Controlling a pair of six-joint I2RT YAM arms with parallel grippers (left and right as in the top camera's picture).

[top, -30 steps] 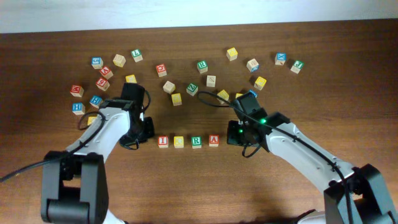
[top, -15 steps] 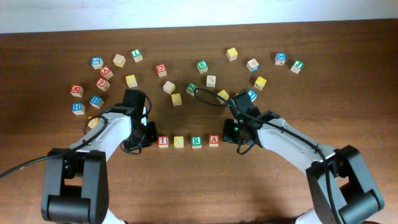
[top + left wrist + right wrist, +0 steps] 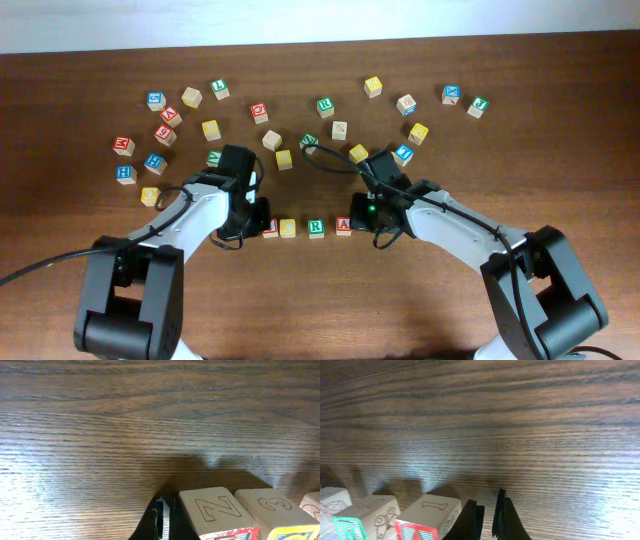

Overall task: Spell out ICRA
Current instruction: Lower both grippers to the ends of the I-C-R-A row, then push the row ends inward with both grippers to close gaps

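Note:
The R cube is set apart from the C and A cubes by gaps, so the robot's right gripper should push the A cube inward while the left gripper pushes the I cube.
Four cubes stand in a row at the table's middle: red I, yellow C, green R, red A. My left gripper is shut and empty, pressed against the I cube's left side; the left wrist view shows its fingers touching the I cube, with the C cube behind it. My right gripper is nearly shut and empty at the A cube's right side. The right wrist view shows its fingers beside the A cube, then the R cube.
Many other letter cubes lie scattered across the back of the table, among them a green one, yellow ones and a blue one. Several more cluster at the back left near a red cube.
My left gripper has moved right up to the I cube, which has shifted slightly right. My right gripper has moved left up to the A cube.

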